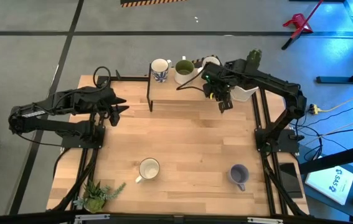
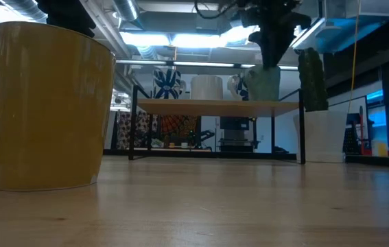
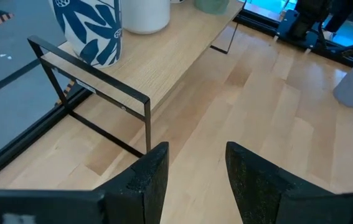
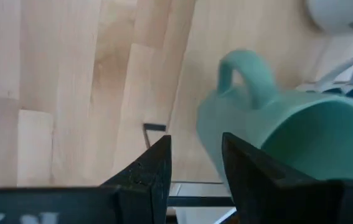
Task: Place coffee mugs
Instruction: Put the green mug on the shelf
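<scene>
My right gripper should rise, bring one finger into the mug's opening [image 4: 319,146] and pinch the mug's side, since both its fingers are outside the teal mug's rim [image 4: 266,140].
A low black-framed wooden shelf [image 1: 188,92] stands at the far side. On it stand a white mug with blue pattern [image 1: 160,70], a white mug with a green inside [image 1: 184,70] and a second white mug [image 1: 210,64] with blue pattern. The teal mug [image 4: 269,134] stands upright on the shelf's right end [image 2: 263,82], hidden under the arm in the high view. My right gripper [image 4: 195,165] is open just above it [image 2: 271,41], with the mug outside its fingers. The pale yellow mug [image 1: 148,169] and the lavender mug [image 1: 238,175] stand on the near table. My left gripper [image 3: 196,168] waits open at the left [image 1: 122,109]. My right gripper comes from above with one finger [image 4: 244,171] beside the teal mug's outer wall [image 4: 216,140], below the handle [image 4: 244,68]. Nothing lies between the two fingers. Whether that finger touches the wall, I cannot tell.
A white pot [image 1: 244,93] with a cactus [image 1: 254,59] stands just right of the shelf, close to my right arm. A small green plant [image 1: 95,194] sits at the near left corner. Bare wood lies in the table's middle [image 1: 188,137].
</scene>
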You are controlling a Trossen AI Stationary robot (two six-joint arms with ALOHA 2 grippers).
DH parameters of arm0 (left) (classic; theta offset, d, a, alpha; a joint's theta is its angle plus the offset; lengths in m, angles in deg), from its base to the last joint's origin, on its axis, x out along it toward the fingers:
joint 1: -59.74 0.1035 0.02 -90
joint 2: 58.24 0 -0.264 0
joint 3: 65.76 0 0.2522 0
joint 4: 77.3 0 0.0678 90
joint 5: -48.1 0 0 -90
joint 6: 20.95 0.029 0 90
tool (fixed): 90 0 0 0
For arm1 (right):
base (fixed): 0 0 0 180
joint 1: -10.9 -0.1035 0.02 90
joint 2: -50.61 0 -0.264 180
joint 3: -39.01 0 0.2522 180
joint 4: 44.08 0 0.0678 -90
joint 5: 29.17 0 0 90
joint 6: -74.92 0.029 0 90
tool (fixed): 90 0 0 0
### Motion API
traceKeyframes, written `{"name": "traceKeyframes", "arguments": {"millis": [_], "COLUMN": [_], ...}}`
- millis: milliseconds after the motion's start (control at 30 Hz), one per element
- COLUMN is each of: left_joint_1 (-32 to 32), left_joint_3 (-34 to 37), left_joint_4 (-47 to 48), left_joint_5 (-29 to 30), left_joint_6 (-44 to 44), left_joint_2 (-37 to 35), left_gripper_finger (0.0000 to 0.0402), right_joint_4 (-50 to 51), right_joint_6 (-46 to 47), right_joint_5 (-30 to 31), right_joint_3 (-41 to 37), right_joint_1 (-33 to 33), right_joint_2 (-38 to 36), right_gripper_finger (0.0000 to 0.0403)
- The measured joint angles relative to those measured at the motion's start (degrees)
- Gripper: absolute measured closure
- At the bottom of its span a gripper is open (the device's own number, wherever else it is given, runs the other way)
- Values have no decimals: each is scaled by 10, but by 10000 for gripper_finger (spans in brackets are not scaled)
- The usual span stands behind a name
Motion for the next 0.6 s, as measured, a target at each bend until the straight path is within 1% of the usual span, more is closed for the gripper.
{"name": "traceKeyframes", "arguments": {"millis": [100,167,233,367,433,500,600], "left_joint_1": [0,0,0,0,0,0,0], "left_joint_3": [0,0,0,0,0,0,0], "left_joint_4": [0,0,0,0,0,0,0], "left_joint_5": [0,0,0,3,9,11,11], "left_joint_6": [3,4,4,5,5,5,5], "left_joint_2": [0,0,0,0,0,0,0], "left_gripper_finger": [248,248,248,248,248,248,248], "right_joint_4": [1,-1,-7,-14,-14,-11,-11], "right_joint_6": [10,10,10,10,10,8,8], "right_joint_5": [-5,-3,0,5,-4,-24,-75], "right_joint_3": [-29,-46,-55,-56,-56,-56,-56], "right_joint_1": [0,0,0,0,0,0,-1], "right_joint_2": [-1,0,0,-1,-1,-2,-2], "right_gripper_finger": [278,291,312,370,393,396,378]}}
